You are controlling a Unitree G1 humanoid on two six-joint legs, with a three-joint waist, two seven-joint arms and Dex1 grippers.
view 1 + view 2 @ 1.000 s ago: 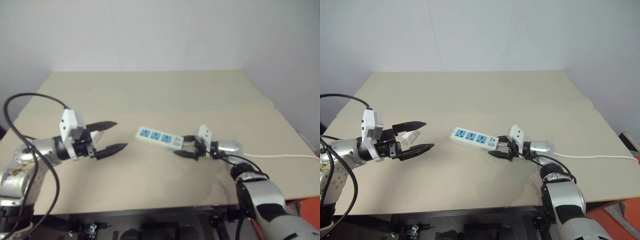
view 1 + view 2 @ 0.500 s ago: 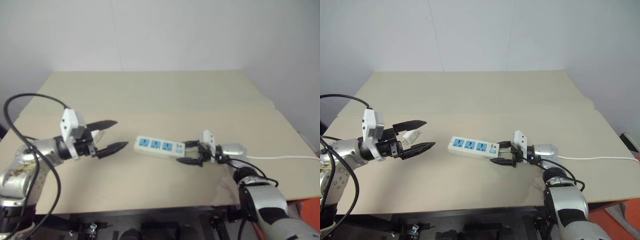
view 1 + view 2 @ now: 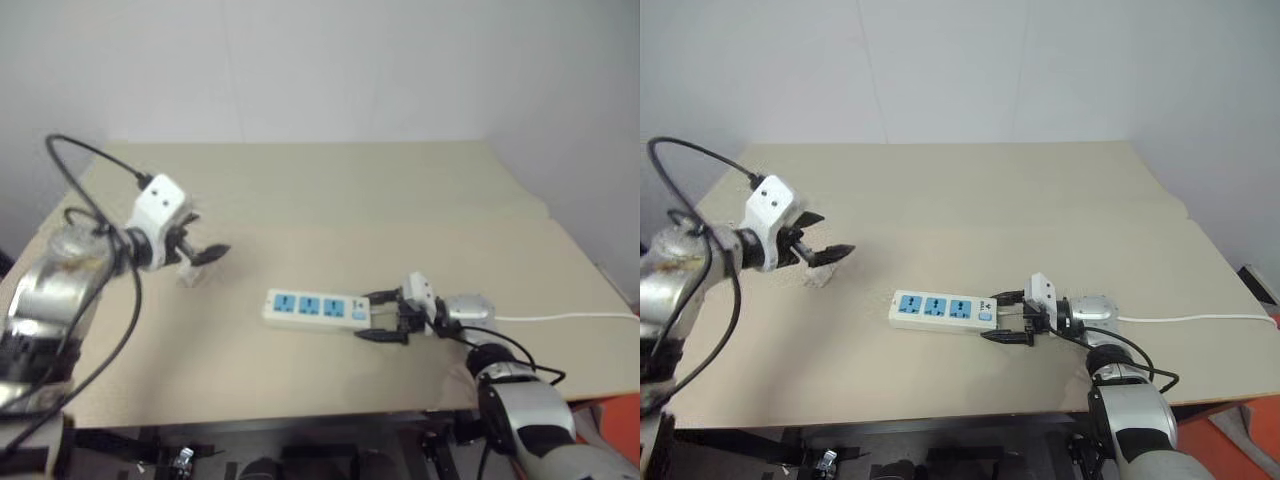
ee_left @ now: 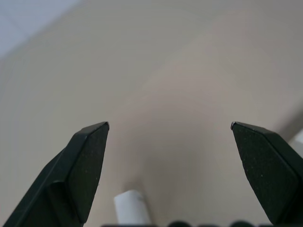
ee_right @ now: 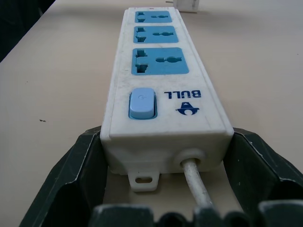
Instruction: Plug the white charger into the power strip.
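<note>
My gripper will push in the white charger (image 4: 132,208), and the charger should stay standing upright, because the power strip lies flat with its blue sockets (image 3: 309,305) facing up.
The white charger (image 3: 817,276) lies on the table at the left. It also shows low between the two fingers in the left wrist view (image 4: 132,208). My left gripper (image 3: 824,240) hangs just above it, open, with nothing between its fingers. The power strip (image 3: 315,308) lies flat near the table's front, blue sockets up. My right gripper (image 3: 381,317) is shut on the power strip's switch end (image 5: 165,127), one finger (image 5: 78,175) pressing each long side. The strip's cord (image 5: 196,182) leaves between the fingers. The charger (image 5: 187,4) stands beyond the strip's far end.
The strip's thin white cord (image 3: 570,317) runs right to the table's edge. A black cable (image 3: 85,150) loops above my left arm. The tan table (image 3: 330,190) is bare toward the back wall.
My left arm swung up and away from me, and its gripper now tips down over the charger. My right gripper dragged the power strip toward the front edge and turned it.
</note>
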